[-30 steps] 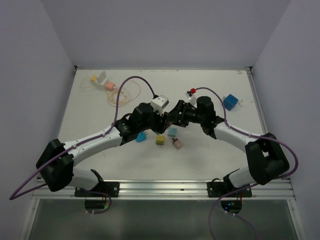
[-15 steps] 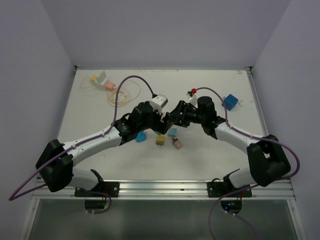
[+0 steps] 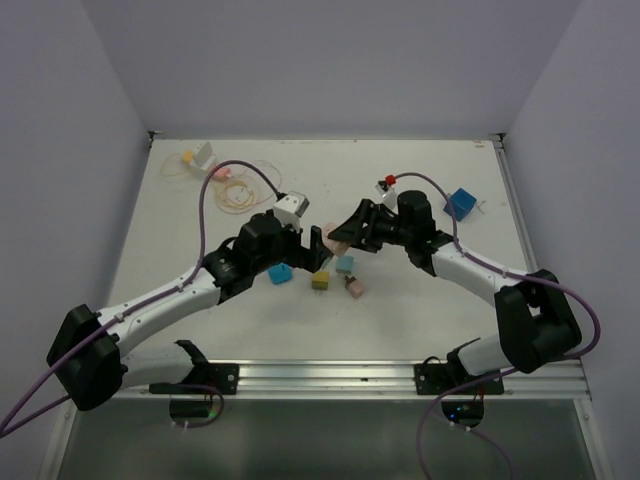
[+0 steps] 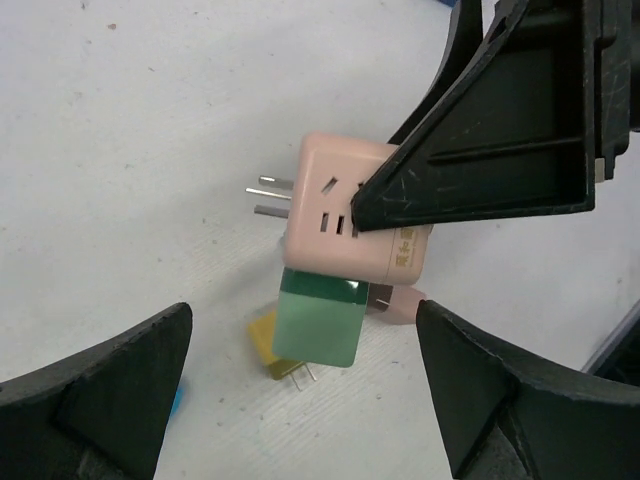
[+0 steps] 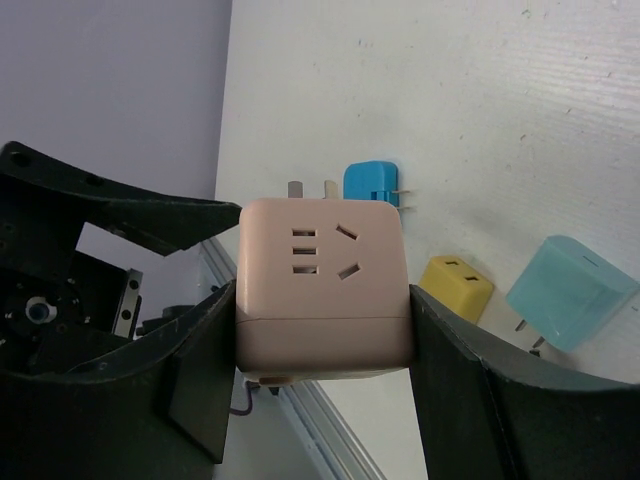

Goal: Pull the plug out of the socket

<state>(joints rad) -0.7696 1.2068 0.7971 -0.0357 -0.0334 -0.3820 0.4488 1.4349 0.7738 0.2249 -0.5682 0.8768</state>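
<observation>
The green plug slants beyond my fingers under the pink socket cube, so next my left gripper lines up and moves closer around the green plug's sides [image 4: 318,328] before it pulls.
My right gripper [image 3: 342,232] is shut on a pink socket cube [image 5: 325,285] and holds it above the table. The cube's visible faces show empty holes, and its own metal prongs stick out of one side [image 4: 270,195]. My left gripper [image 3: 319,246] is open and empty, just left of the cube [image 4: 350,215] and apart from it. In the left wrist view a green plug [image 4: 318,322] sits in the underside of the cube, beyond my left gripper's [image 4: 302,310] fingers. A green plug is seen sitting in the cube.
Loose plugs lie on the table under the grippers: blue [image 3: 281,273], yellow [image 3: 321,280], teal [image 3: 345,264] and pink [image 3: 356,288]. A blue cube [image 3: 460,203] stands at the right. Yellow cable loops [image 3: 240,195] lie at the back left.
My left arm has drawn back to the left, away from the cube, leaving a gap. The right gripper still holds the pink cube in nearly the same place. The loose plugs have not moved.
</observation>
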